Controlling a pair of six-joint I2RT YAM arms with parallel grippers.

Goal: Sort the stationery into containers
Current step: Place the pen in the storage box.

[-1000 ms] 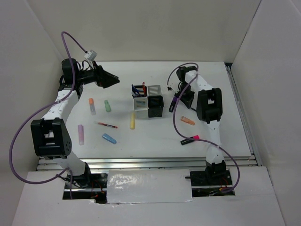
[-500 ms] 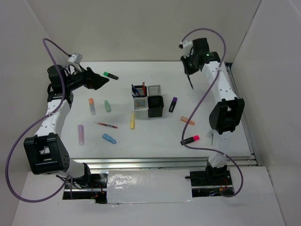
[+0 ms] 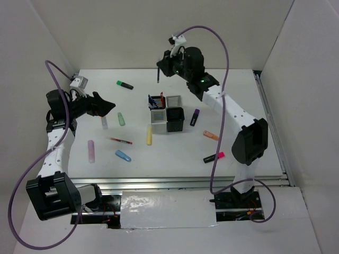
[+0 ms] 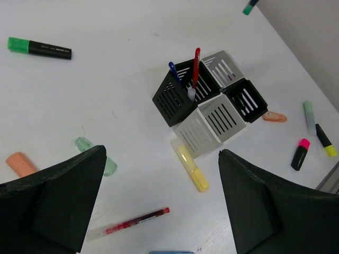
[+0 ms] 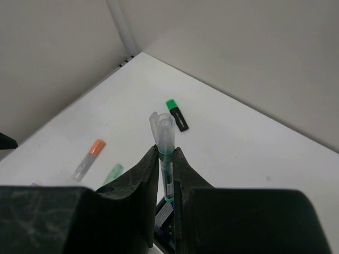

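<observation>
My right gripper should now go with the green pen upright, as there is room beside the pens in the black cup. It should move over the cup, go down and let go inside.
The containers stand mid-table as a 2x2 block of black and white slotted cups; a red and a blue pen stick up in one black cup. My right gripper hangs high behind the block, shut on a thin green pen with a clear cap, held upright. My left gripper is open and empty at the far left, above an orange marker. Loose stationery lies around: a green-ended highlighter, a red pen, a yellow marker, a pink-ended highlighter.
More markers lie on the table: green, lilac, blue, dark purple, orange. White walls close in the left, back and right. A metal rail runs along the right edge.
My right arm has swung up from the right side of the table leftward to above and behind the containers, carrying the pen. My left arm has drawn back toward the left wall.
</observation>
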